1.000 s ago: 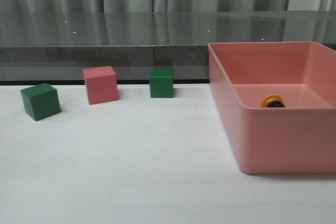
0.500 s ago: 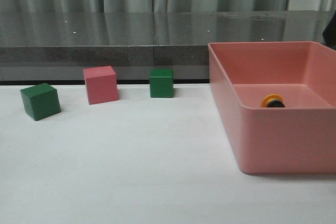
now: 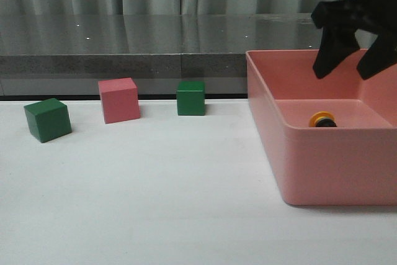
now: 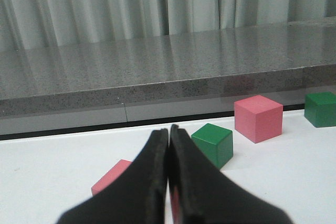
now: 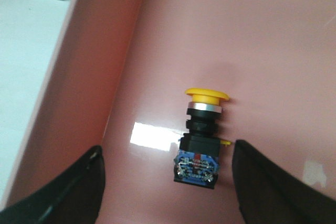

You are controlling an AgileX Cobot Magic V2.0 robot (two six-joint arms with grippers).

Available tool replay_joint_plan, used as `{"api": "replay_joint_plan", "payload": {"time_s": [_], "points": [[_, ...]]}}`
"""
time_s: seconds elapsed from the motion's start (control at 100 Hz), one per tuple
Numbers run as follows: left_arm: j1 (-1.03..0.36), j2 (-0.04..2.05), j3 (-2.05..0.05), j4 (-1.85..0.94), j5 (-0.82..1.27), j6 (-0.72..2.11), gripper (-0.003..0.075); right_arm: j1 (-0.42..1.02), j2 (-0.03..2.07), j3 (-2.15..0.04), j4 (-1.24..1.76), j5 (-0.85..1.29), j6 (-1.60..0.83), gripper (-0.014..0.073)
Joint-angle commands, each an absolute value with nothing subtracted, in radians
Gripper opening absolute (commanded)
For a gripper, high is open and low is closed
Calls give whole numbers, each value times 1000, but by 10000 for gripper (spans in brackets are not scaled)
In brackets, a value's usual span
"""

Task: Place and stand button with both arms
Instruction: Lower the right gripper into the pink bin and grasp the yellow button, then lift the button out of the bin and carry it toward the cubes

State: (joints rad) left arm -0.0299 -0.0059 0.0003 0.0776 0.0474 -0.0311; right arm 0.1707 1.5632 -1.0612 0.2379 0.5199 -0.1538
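Note:
The button's blue base (image 5: 196,168) has a boxy shape, so I expect the button to stay in place on its side instead of rolling when the robot sets it down.
The button (image 3: 322,120) lies on its side on the floor of the pink bin (image 3: 329,169). Only its yellow cap and black body show over the rim. In the right wrist view the button (image 5: 202,140) lies with its yellow cap pointing away and its blue base toward the fingers. My right gripper (image 3: 343,74) hangs open above the bin's back right part. In the right wrist view the right gripper (image 5: 167,148) has a finger on each side of the button's base, well apart from it. My left gripper (image 4: 169,129) is shut and empty, well above the white table; it is out of the front view.
A green cube (image 3: 48,119), a pink cube (image 3: 119,100) and another green cube (image 3: 190,97) stand along the back left of the table. A low pink block (image 4: 113,179) shows beside the left fingers in the left wrist view. A grey ledge (image 3: 124,60) runs behind the table.
My right gripper has come into the front view from the upper right and now hangs over the bin. The button and cubes have not moved.

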Motion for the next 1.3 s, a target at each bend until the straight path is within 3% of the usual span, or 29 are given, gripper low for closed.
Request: {"api": "replay_joint_plan", "payload": {"time_s": [0.0,0.47,0.54,0.73,0.8,1.29], "points": [[-27,-38,30,77,-33,-42,-19,171,1594,-1109,234,483,-167,518],[-27,-38,30,77,-33,-42,-19,168,1803,-1114,213,466,-166,507],[-27,-38,30,77,-33,-42,-19,168,1813,-1114,213,467,-165,456],[-27,-38,30,77,-33,-42,-19,168,1816,-1116,213,471,-165,187],[-27,-38,30,77,-33,-42,-19,168,1814,-1126,213,489,-165,143],[-27,-38,30,77,-33,-42,-19,223,1579,-1384,212,788,-239,141]]}}
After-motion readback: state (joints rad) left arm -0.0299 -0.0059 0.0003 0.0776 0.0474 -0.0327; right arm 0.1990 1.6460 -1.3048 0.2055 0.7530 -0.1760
